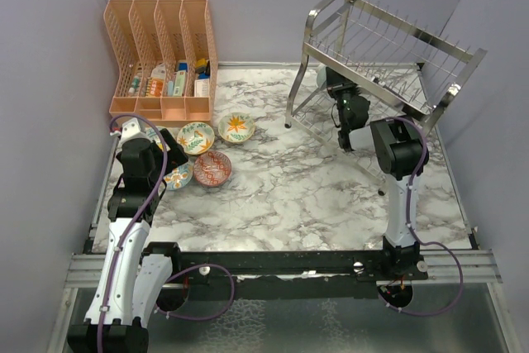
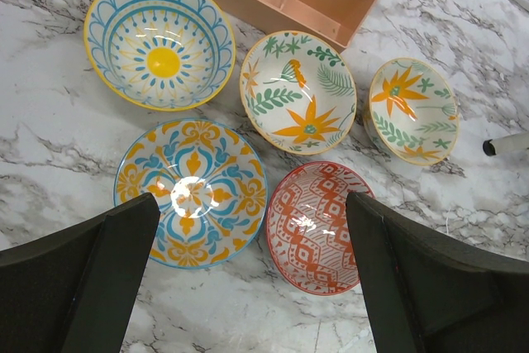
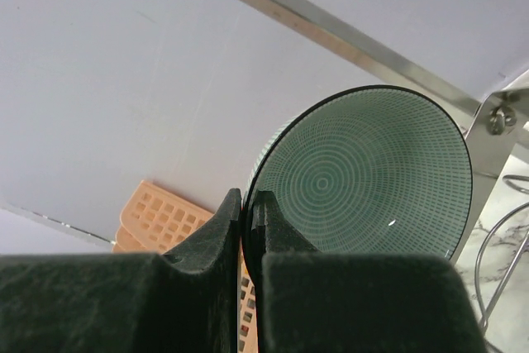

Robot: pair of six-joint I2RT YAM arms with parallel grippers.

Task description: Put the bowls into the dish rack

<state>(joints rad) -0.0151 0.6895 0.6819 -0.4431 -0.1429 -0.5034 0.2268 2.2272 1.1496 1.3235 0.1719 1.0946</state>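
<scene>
The teal bowl on edge [image 3: 368, 173] is next to the lower wire loops [image 3: 489, 266], so the robot's right gripper should keep moving toward the loops and let go once they support the bowl.
Five patterned bowls sit on the marble table at the left. In the left wrist view they are a blue-and-yellow sun bowl [image 2: 159, 42], a leaf-patterned bowl [image 2: 297, 92], an orange-flower bowl [image 2: 413, 110], a blue-and-yellow tile bowl [image 2: 191, 193] and a red patterned bowl [image 2: 318, 226]. My left gripper [image 2: 252, 274] hangs open above the last two, holding nothing. My right gripper [image 3: 248, 204] is shut on the rim of the teal bowl [image 3: 372, 171], held on edge under the upper tier of the silver dish rack [image 1: 413, 32]. From above, that bowl [image 1: 322, 76] shows at the rack's left end.
A peach mesh organizer [image 1: 161, 47] with small items stands at the back left, just behind the bowls. Grey walls close in the table on three sides. The rack's legs [image 1: 291, 117] rest on the marble at the back right.
</scene>
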